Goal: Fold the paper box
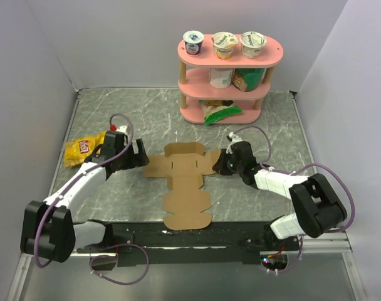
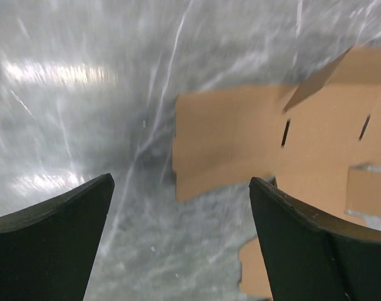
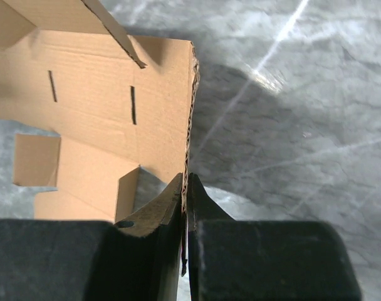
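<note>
The robot's right gripper is holding one side flap (image 1: pixel 209 162), so the left gripper should hold the opposite flap to leave the right gripper free to fold the open back flap (image 1: pixel 184 148).
The paper box (image 1: pixel 184 179) is a flat brown cross-shaped cardboard sheet with flaps, lying mid-table. My right gripper (image 1: pixel 220 164) is shut on its right flap; in the right wrist view the corrugated edge (image 3: pixel 190 119) runs straight into the closed fingertips of that gripper (image 3: pixel 185 182). My left gripper (image 1: pixel 142 157) stands wide open just left of the sheet's left flap, touching nothing. The left wrist view shows the paper box (image 2: pixel 240 141) ahead of this open gripper (image 2: pixel 181 185), with bare table between the black fingers (image 2: pixel 59 232).
A yellow snack bag (image 1: pixel 83 150) lies at the left, behind the left arm. A pink three-tier shelf (image 1: pixel 228 75) with yogurt cups and packets stands at the back. Grey walls close in the marble table (image 1: pixel 146 119) on three sides.
</note>
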